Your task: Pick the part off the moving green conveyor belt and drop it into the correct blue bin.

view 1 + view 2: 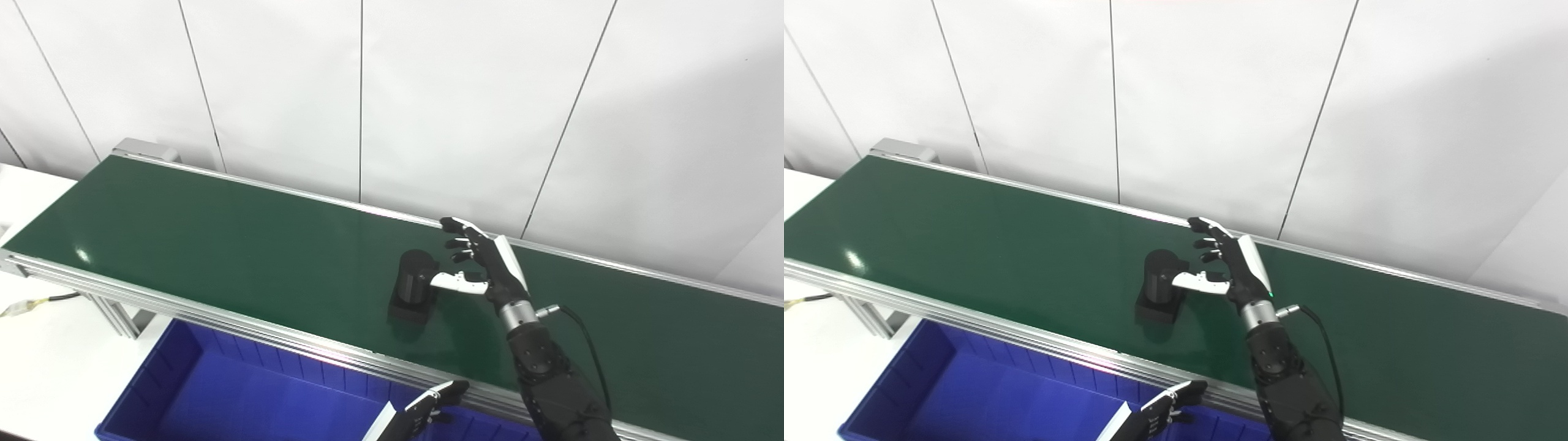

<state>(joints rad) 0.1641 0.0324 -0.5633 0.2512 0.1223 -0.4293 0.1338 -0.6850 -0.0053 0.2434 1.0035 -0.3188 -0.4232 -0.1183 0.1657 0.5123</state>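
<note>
My gripper is about to lift the black cylinder, which runs straight into its matching square base, so the base will come along in one piece.
A black cylindrical part on a square base stands upright on the green conveyor belt, near the belt's middle. My right hand is open just to the right of the part, fingers spread, thumb reaching to the part's upper side. It has no grip on the part. My left hand shows only at the bottom edge, over the blue bin, fingers apart and empty. The part also shows in the right eye view.
The blue bin sits below the belt's near aluminium rail. A white table lies at the left with a cable on it. A white panelled wall runs behind the belt.
</note>
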